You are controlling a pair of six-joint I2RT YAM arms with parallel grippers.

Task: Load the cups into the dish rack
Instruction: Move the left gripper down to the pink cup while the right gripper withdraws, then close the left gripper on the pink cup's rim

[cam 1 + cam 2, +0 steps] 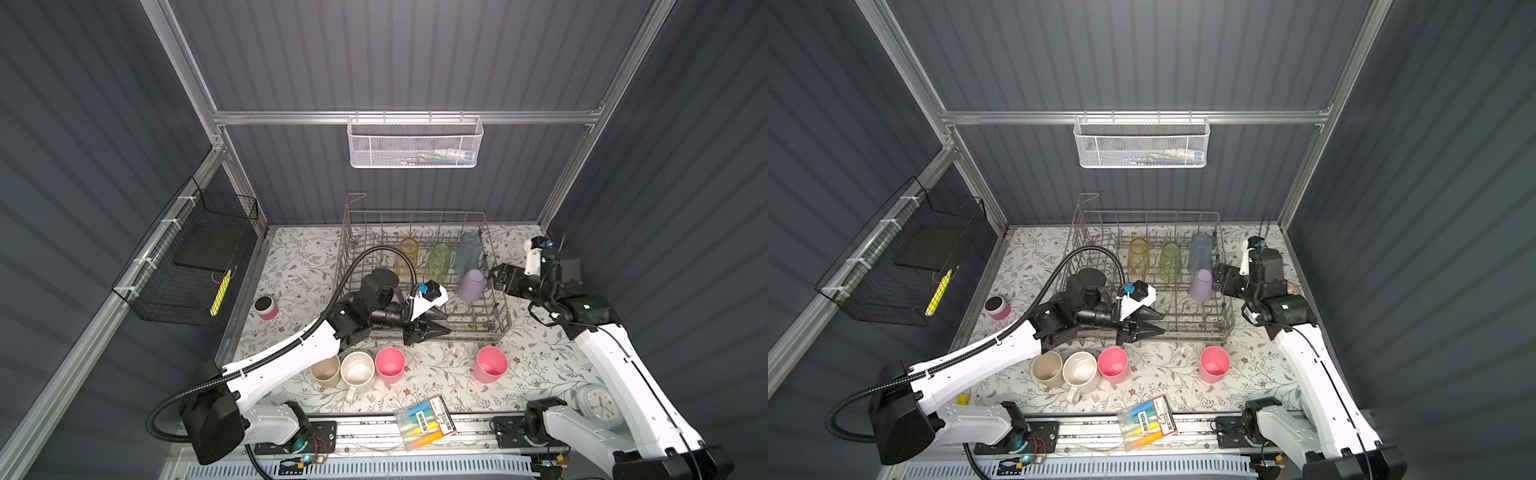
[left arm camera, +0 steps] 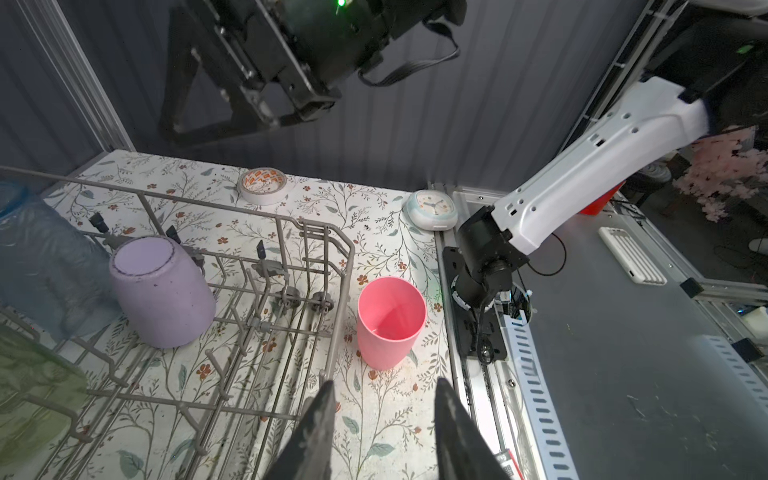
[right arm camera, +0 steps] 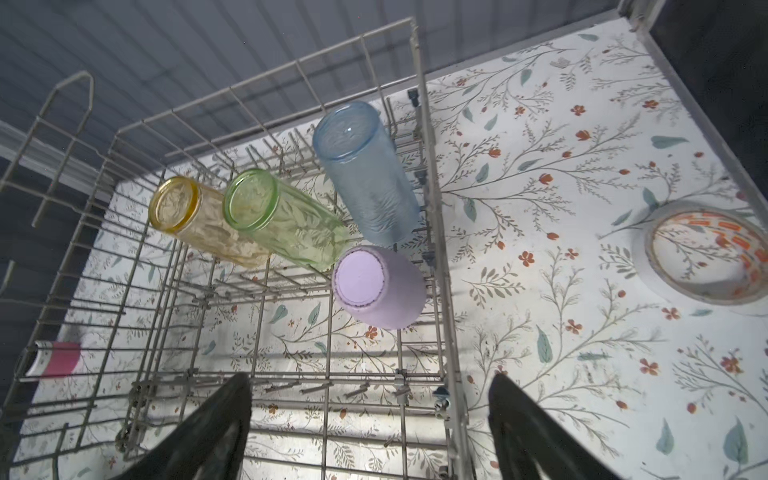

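The lone pink tumbler (image 1: 490,364) is standing open end up, away from the dish rack, so my left gripper should keep moving down until its fingers straddle the tumbler's rim (image 1: 479,369).
The grey wire dish rack (image 1: 415,215) (image 1: 1144,214) holds four upturned cups: amber (image 1: 409,252), green (image 1: 439,258), clear-blue (image 1: 468,251) and lilac (image 1: 472,284) (image 3: 374,286). In front of it on the table stand a beige tumbler (image 1: 325,371), a cream mug (image 1: 357,371) and two pink tumblers (image 1: 390,364) (image 1: 491,364). My left gripper (image 1: 448,324) (image 2: 386,382) hangs open and empty over the rack's front edge, pointing toward the right-hand pink tumbler (image 2: 390,322). At the rack's right wall, beside the lilac cup, my right gripper (image 1: 496,277) (image 3: 372,376) is wide open and empty.
A short pink pot with a black top (image 1: 266,307) sits left of the rack. A marker pack (image 1: 426,422) and a clock (image 1: 600,407) lie at the front, a tape roll (image 2: 262,185) right of the rack. A white mesh basket (image 1: 413,143) and a black wire basket (image 1: 191,257) hang on the walls.
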